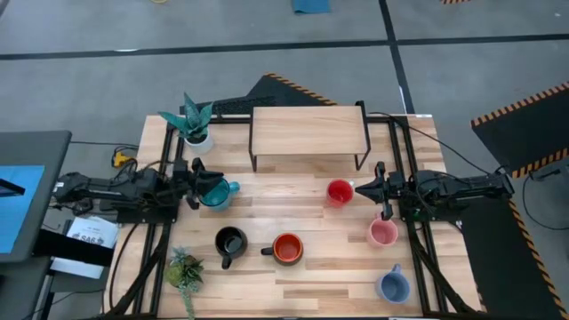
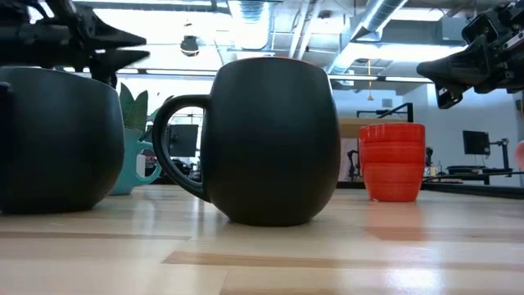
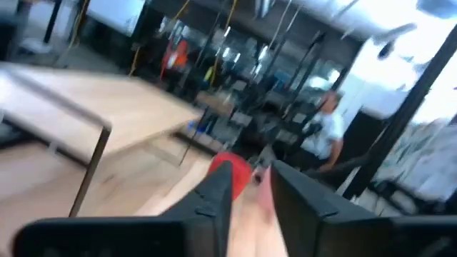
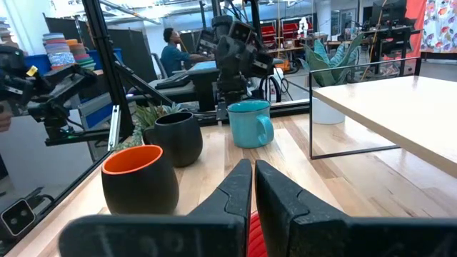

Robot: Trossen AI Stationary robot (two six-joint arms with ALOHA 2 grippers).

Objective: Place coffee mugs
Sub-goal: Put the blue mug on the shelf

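Note:
Next, my left gripper raises its wrist and tips its fingers down to pinch the mug's near rim (image 1: 217,207), because it is pointing level above the teal mug (image 1: 216,194).
The teal mug (image 1: 218,194) stands left of centre, and my left gripper (image 1: 206,180) hovers over its left side, open by a narrow gap (image 3: 251,187), raised above it in the low view (image 2: 135,47). The red mug (image 1: 339,191) stands right of centre. My right gripper (image 1: 358,188) hangs just right of it and higher (image 2: 427,70), shut, with red showing under the fingers. The black mug (image 1: 230,242), the orange mug (image 1: 286,249), dark outside, the pink mug (image 1: 383,233) and the light blue mug (image 1: 392,284) stand upright on the near half.
A wooden shelf on thin black legs (image 1: 308,132) stands at the far middle. A white pot with a spiky plant (image 1: 196,123) sits at the far left, and a small green plant (image 1: 184,269) at the near left. A person sits beyond the table (image 4: 173,48).

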